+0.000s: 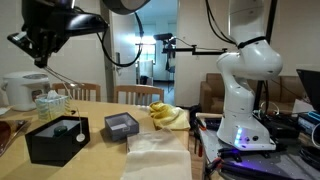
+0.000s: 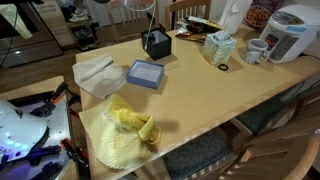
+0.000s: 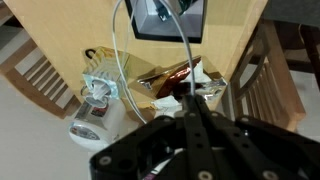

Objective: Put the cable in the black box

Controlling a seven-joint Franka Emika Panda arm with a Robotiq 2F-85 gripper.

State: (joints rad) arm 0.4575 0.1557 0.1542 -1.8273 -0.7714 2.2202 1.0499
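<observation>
The cable's plug end (image 1: 81,137) hangs in front of the black box's side, so my gripper needs to bring the cable back above the open top (image 1: 58,127) before lowering it.
My gripper (image 1: 40,55) hangs high above the left end of the table, shut on the white cable (image 1: 80,132). The cable runs down from the fingers, and its plug end dangles outside the black box (image 1: 50,145). In the wrist view the closed fingers (image 3: 191,92) pinch the cable (image 3: 116,45), which arcs up toward the black box (image 3: 195,30) below. The black box also shows in an exterior view (image 2: 156,43); the gripper is out of that view.
A smaller grey-blue box (image 1: 122,126) stands beside the black box. A yellow cloth (image 1: 168,115), a white cloth (image 1: 155,155), a tissue box (image 1: 50,103) and a hot water dispenser (image 1: 25,90) are on the table. Wooden chairs stand around it. The robot base (image 1: 245,100) stands off its end.
</observation>
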